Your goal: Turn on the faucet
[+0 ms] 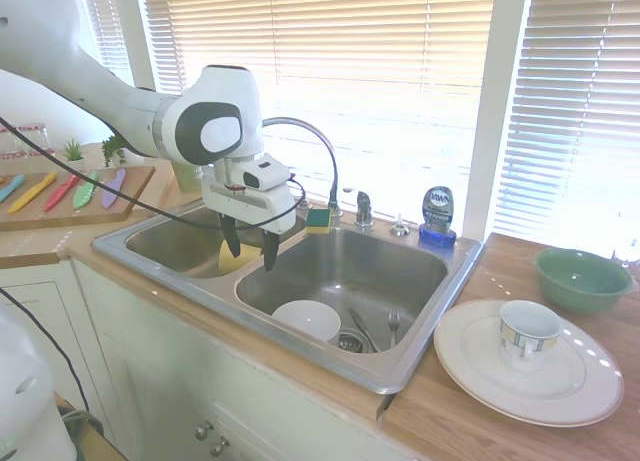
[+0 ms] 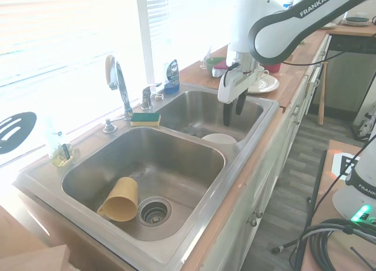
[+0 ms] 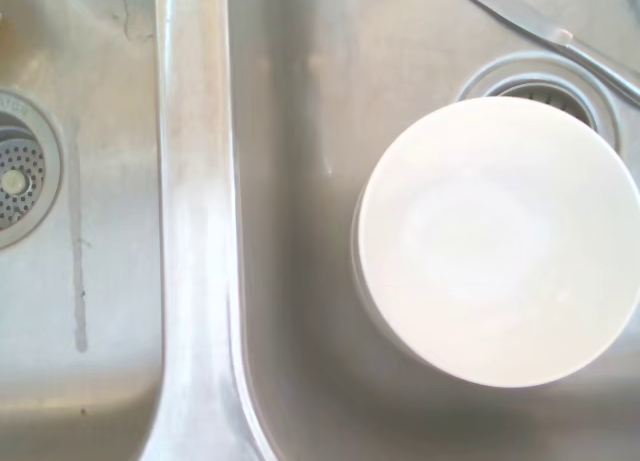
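Observation:
The lever handle [image 1: 362, 198] rests low over its chrome base [image 1: 364, 220], so I expect the lever handle to swing up and stay raised when I push it upward.
The faucet [image 1: 329, 166] is a chrome gooseneck spout rising behind the divider of the double sink; it also shows in the second exterior view [image 2: 121, 86]. Its small separate lever handle [image 1: 363, 209] [image 2: 147, 97] stands just beside the spout base. My gripper [image 1: 250, 249] [image 2: 233, 113] hangs open and empty, fingers pointing down, over the divider's front part. It is well in front of the faucet and touches neither spout nor handle. The wrist view looks straight down on the divider [image 3: 195, 231] and shows no faucet.
A white bowl [image 3: 500, 241] [image 1: 306, 319] and cutlery [image 1: 362, 331] lie in one basin, a yellow cup [image 2: 120, 199] in the other. A sponge [image 2: 145, 118], a low chrome knob [image 1: 400, 226] and a blue soap bottle [image 1: 437, 215] line the back rim. Plate, mug and green bowl [image 1: 583, 279] sit on the counter.

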`<state>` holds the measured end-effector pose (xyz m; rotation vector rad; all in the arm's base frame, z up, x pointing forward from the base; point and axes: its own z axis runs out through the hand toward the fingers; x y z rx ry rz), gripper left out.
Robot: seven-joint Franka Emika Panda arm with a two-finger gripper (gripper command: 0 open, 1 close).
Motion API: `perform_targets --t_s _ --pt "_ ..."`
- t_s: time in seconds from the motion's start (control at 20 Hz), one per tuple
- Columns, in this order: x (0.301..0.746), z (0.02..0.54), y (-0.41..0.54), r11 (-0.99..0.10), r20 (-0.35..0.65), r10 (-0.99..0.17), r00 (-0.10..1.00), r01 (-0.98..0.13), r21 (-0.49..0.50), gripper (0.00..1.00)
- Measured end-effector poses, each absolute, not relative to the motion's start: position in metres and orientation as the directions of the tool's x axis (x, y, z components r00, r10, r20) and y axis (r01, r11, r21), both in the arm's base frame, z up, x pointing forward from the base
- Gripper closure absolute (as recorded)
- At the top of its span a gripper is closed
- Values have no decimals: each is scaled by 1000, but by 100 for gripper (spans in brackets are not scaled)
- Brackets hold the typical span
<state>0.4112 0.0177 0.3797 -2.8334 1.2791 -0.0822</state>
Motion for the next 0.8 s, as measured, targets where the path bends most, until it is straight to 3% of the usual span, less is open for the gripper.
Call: perform_targets --t_s 0.15,0.2,0.8 --pt "412 376 18 -666 37 -746 665 -745 -39 0" --pt "413 376 18 -666 38 -746 665 -745 -41 100" --pt "418 375 15 -661 38 -750 660 -749 -45 100"
